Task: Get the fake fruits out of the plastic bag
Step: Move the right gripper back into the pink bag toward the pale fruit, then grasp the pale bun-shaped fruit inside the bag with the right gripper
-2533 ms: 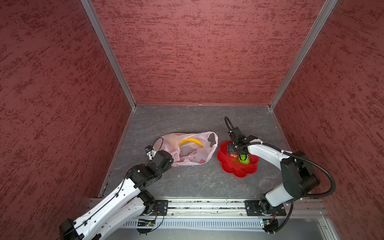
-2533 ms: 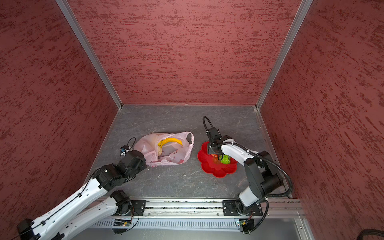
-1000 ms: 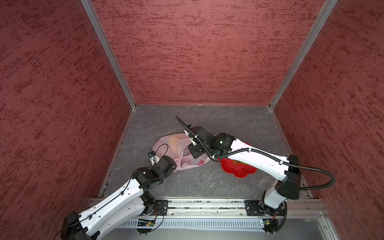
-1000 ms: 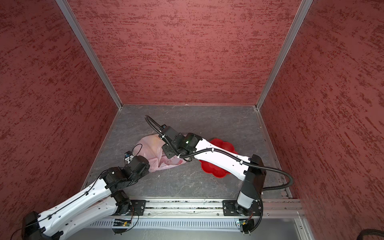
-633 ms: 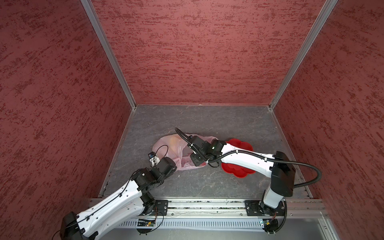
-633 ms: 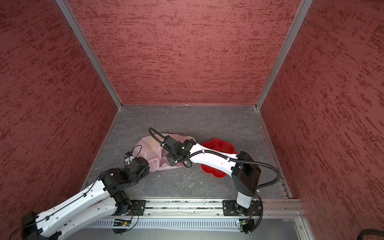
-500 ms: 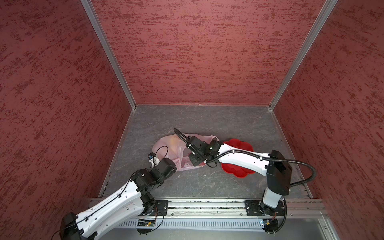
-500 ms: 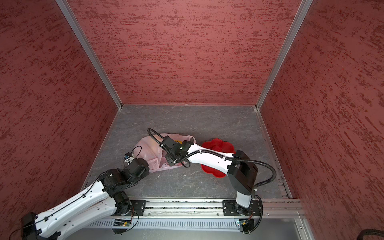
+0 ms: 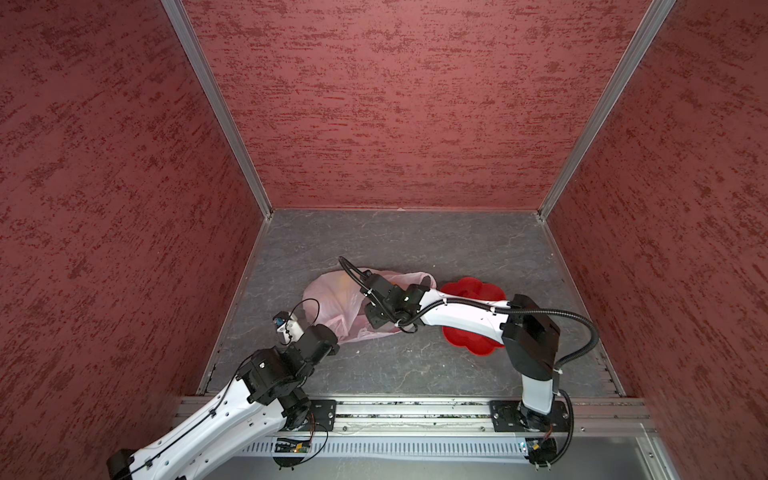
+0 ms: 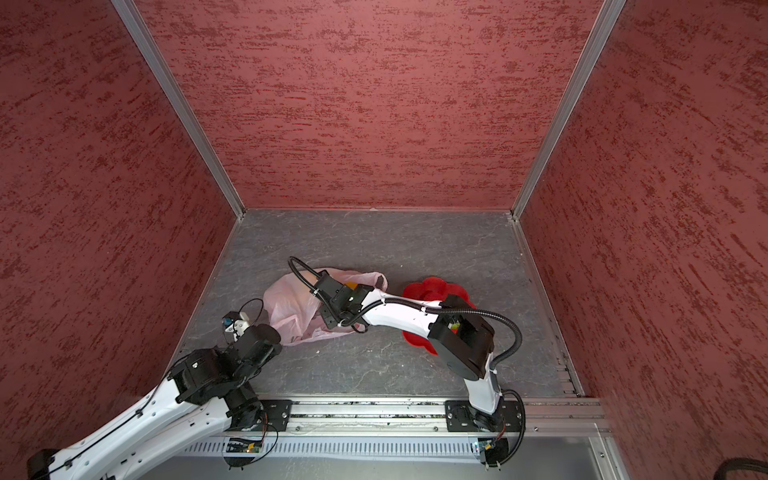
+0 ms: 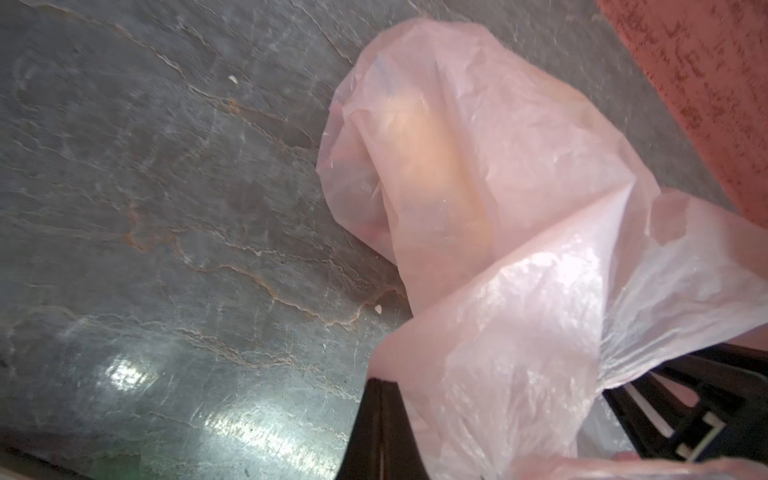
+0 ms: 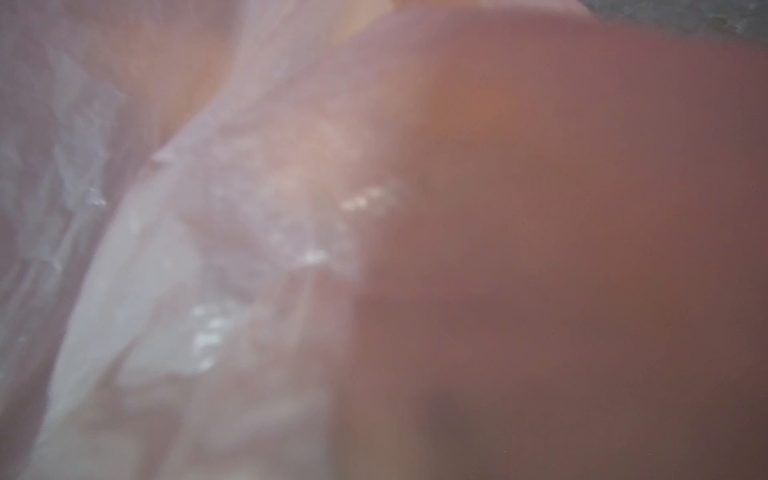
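Next, my right gripper opens and reaches deeper into the bag, since the bag's film bunches at the ends of its fingers, short of the beige fruit.
The pale-pink plastic bag lies crumpled left of centre on the grey floor. My left gripper sits at its near edge, and in the left wrist view it is shut on the bag's film. A beige fake fruit shows through the film. My right gripper reaches across into the bag's mouth, and its fingers are hidden by the film. The right wrist view shows only blurred pink plastic. A bit of yellow fruit peeks out beside the right wrist.
A red flower-shaped plate lies right of the bag, half covered by my right arm. A green fruit shows on it through a gap in the arm. Red walls close in the floor on three sides.
My right arm swung left and reached its gripper into the bag's mouth. The left gripper has moved a little left and toward the front, still at the bag's edge.
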You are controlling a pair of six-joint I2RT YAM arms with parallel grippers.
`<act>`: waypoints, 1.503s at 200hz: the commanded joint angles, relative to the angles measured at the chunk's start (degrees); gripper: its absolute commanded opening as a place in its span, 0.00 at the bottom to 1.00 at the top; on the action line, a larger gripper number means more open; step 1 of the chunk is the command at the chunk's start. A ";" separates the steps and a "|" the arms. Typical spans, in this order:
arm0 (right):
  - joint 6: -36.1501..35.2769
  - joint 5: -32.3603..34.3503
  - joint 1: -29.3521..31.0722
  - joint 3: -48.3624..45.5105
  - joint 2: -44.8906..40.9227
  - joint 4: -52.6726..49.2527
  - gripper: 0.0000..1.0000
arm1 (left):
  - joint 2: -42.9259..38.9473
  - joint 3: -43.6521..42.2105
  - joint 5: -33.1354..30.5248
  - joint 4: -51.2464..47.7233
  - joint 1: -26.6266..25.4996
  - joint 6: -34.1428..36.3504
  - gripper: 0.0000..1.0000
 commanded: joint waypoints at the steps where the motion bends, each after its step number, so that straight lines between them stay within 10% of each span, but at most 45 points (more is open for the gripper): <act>1: -2.18 -2.42 0.15 1.42 1.51 2.99 0.34 | -1.21 1.51 -4.87 -4.35 -0.32 -4.24 0.00; 52: -3.84 -5.00 0.15 -0.17 2.14 3.47 0.37 | 0.19 1.74 -7.23 -2.01 -0.25 -6.55 0.00; 224: 9.41 -1.11 0.01 16.61 14.67 9.48 0.98 | -4.46 -1.22 -3.18 -2.07 -0.63 -5.27 0.00; 300: 13.58 0.32 -1.05 19.61 18.99 8.11 0.98 | -7.80 -2.48 -2.75 -1.70 -0.63 -4.60 0.00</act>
